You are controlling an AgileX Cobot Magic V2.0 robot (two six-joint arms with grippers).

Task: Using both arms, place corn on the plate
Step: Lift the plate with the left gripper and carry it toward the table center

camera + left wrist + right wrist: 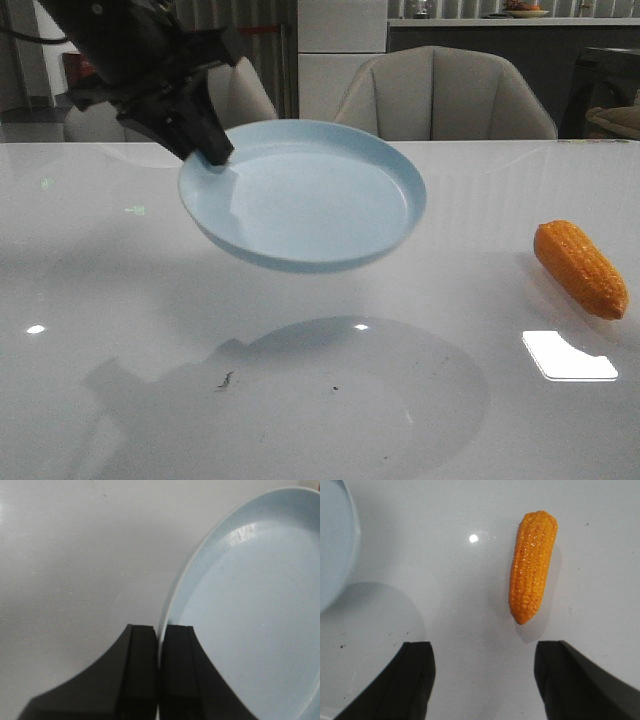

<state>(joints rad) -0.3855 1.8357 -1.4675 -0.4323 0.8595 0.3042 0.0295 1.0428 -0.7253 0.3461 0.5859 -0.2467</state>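
I should keep lowering the pale blue plate (310, 195) with my left gripper until it rests flat, because it hangs face up over open white table (318, 340), clear of the corn.
My left gripper (212, 152) is shut on the rim of the pale blue plate (310, 200) and holds it tilted in the air above the white table, over its own shadow. In the left wrist view the two black fingers pinch the plate's rim (172, 595), the gripper (160, 635) closed tight on it. The orange corn (580, 268) lies on the table at the right. In the right wrist view the corn (532, 565) lies ahead of my right gripper (482, 652), which is open and empty above the table. The plate's edge (335, 545) shows there too.
The white glossy table (120, 300) carries bright light reflections (568, 356). Beige chairs (440, 95) stand behind its far edge, with a dark counter further back.
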